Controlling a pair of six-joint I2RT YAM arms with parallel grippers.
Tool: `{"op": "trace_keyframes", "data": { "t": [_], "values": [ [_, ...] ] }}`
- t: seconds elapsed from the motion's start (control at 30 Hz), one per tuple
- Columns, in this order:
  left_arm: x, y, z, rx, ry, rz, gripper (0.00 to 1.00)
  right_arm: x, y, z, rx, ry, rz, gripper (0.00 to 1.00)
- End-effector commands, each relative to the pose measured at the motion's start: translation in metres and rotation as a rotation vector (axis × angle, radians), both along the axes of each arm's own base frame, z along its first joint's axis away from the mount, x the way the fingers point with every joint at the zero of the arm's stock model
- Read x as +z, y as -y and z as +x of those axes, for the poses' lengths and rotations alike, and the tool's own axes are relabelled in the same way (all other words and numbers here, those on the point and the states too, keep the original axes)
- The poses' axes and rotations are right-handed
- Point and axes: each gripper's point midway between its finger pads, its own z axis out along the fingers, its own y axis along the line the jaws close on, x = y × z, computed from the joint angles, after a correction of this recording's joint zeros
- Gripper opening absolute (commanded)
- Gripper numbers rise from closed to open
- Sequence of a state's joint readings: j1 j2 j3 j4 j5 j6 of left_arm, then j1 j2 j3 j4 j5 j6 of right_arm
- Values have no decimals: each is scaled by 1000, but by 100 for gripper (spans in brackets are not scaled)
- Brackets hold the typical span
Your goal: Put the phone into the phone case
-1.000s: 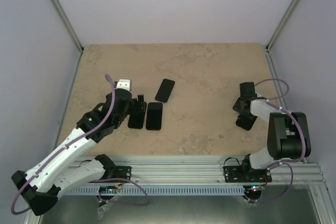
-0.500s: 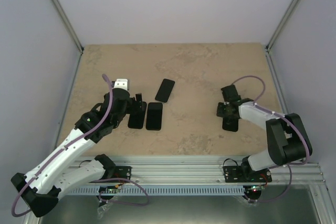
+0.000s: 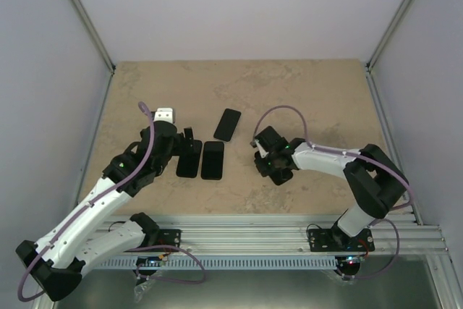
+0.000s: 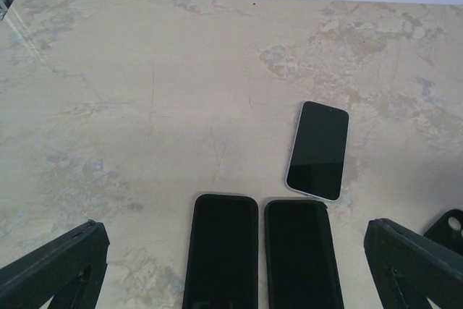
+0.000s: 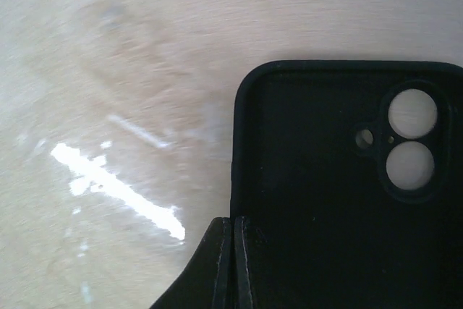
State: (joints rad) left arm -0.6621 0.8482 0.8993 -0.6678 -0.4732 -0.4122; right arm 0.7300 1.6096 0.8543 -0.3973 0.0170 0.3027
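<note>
My right gripper should keep going toward the black slabs and let go of the case beside them, because the case's open inside (image 5: 311, 164) faces up and there is clear space (image 3: 241, 171) beside the slabs.
A bare phone (image 3: 228, 124) with a pale rim lies screen up at mid table; it also shows in the left wrist view (image 4: 318, 150). My right gripper (image 3: 269, 158) is shut on the side wall of an empty black phone case (image 3: 281, 174) just right of the phones. The right wrist view shows the case's inside and camera cutouts (image 5: 340, 179), with the right gripper (image 5: 233, 223) pinching its wall. My left gripper (image 3: 189, 142) is open and empty, hovering over the left of two black slabs; in its own view the left gripper (image 4: 233, 231) spans both.
Two black phone-shaped slabs lie side by side, the left one (image 3: 188, 164) and the right one (image 3: 212, 160), also seen in the left wrist view (image 4: 221, 251) (image 4: 300, 251). Frame posts and grey walls bound the table at both sides.
My right arm has swept left across the table with the case, from the right side to beside the phones. The left arm has barely moved.
</note>
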Motion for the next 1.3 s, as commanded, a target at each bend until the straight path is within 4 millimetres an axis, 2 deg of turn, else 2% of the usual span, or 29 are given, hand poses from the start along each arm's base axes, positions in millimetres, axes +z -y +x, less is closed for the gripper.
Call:
{"op": "trace_keyframes", "data": {
  "t": [0.0, 0.1, 0.23, 0.53, 0.67, 0.73, 0.77, 0.83, 1.0, 1.1, 1.23, 1.27],
  "values": [
    [-1, -8, 4, 36, 8, 18, 99, 0, -32, -18, 197, 21, -21, 0],
    [-1, -11, 6, 49, 6, 16, 99, 2, -53, -35, 297, 21, 6, 1],
    [-2, -13, 7, 52, 3, 12, 99, 3, -66, -47, 379, 31, 21, 1],
    [0, -14, 7, 55, 8, 8, 99, -4, -84, -58, 478, 39, 22, 0],
    [1, -15, 6, 60, 14, 4, 99, -2, -91, -60, 504, 53, 41, 1],
    [1, -16, 6, 62, 14, 4, 99, 1, -91, -58, 496, 63, 43, 5],
    [1, -16, 6, 64, 14, 5, 99, 4, -90, -57, 488, 71, 44, 8],
    [2, -17, 6, 65, 17, 4, 99, 14, -90, -52, 465, 96, 47, 22],
    [4, -18, 6, 68, 21, -2, 99, 52, -101, -35, 408, 177, 89, 51],
    [5, -19, 5, 73, 26, -6, 99, 71, -108, -14, 336, 245, 91, 75],
    [8, -22, 3, 82, 39, -12, 99, 86, -118, 18, 226, 318, 68, 91],
    [9, -23, 3, 86, 43, -13, 99, 83, -119, 27, 185, 327, 50, 97]
  ]
}}
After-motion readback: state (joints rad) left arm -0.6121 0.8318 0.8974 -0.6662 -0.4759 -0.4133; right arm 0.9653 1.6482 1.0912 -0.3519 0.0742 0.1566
